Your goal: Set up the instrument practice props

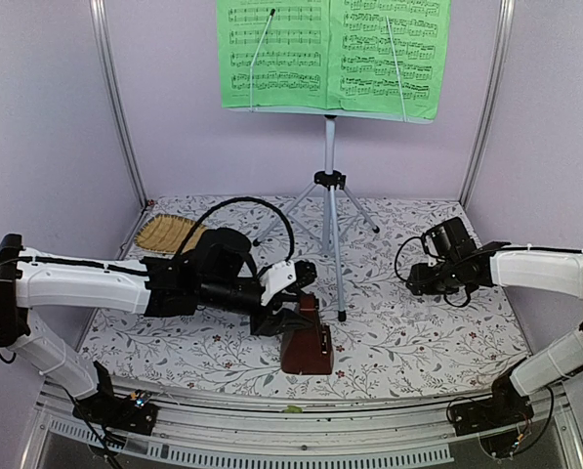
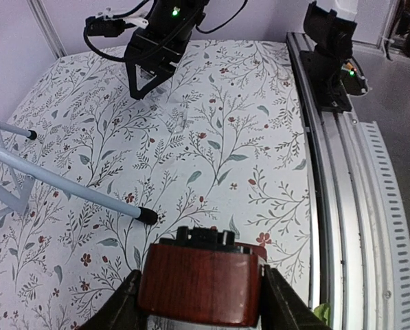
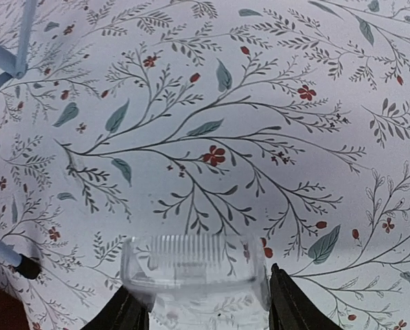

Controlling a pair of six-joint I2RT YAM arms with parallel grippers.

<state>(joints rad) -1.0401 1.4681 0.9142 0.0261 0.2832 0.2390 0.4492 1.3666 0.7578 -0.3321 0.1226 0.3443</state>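
The clear plastic cover (image 3: 195,272) is above open floral cloth (image 1: 408,313) and clear of the stand's leg, so my right gripper should keep moving it down until it rests there.
The green sheet-music booklet (image 1: 330,54) lies open on the music stand (image 1: 330,176), which stands on its silver tripod at the back middle. The reddish-brown metronome (image 1: 306,344) stands on the floral cloth by the stand's front leg. My left gripper (image 1: 293,299) is shut on the metronome (image 2: 201,282), one jaw on each side of it (image 2: 201,306). My right gripper (image 1: 415,278) hovers low at the right, shut on a clear plastic cover (image 3: 191,265) that sits between its jaws (image 3: 198,309).
A tan straw mat (image 1: 169,234) lies at the back left behind my left arm. The stand's front leg tip (image 2: 146,216) (image 3: 26,267) rests close to the metronome. The metal rail (image 2: 342,179) runs along the table's near edge.
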